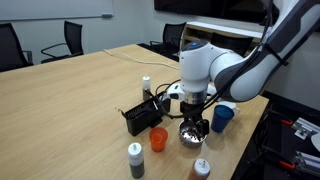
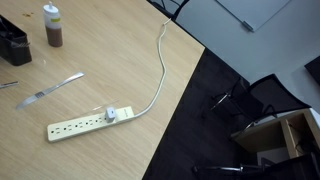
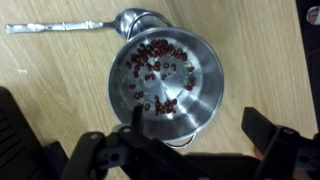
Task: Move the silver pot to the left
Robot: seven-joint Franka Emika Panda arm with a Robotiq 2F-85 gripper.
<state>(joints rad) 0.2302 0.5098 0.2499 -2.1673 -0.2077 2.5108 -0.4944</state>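
Observation:
One finger is over the silver pot's inside [image 3: 165, 108] and the other is past its rim. My gripper should keep going down until the fingers are on either side of the pot's side [image 3: 212, 120], then close.
The silver pot [image 3: 165, 72] is round and shiny, with red specks inside and a small handle on its near rim. In the wrist view it fills the middle, right under my gripper [image 3: 200, 125]. The gripper is open. One finger is over the pot's inside near the rim, and the other is outside the pot above bare table. In an exterior view the pot [image 1: 192, 133] sits on the wooden table with the gripper [image 1: 192, 119] just above it. The pot is out of view in the remaining exterior view.
A dark blue cup [image 1: 222, 117] stands close beside the pot, with an orange cup [image 1: 158, 138] and a black holder [image 1: 140, 116] on its far side. Two bottles [image 1: 135, 158] [image 1: 201, 168] stand near the table edge. A metal spoon [image 3: 75, 27] lies beyond the pot. A power strip [image 2: 90, 122] lies on the table.

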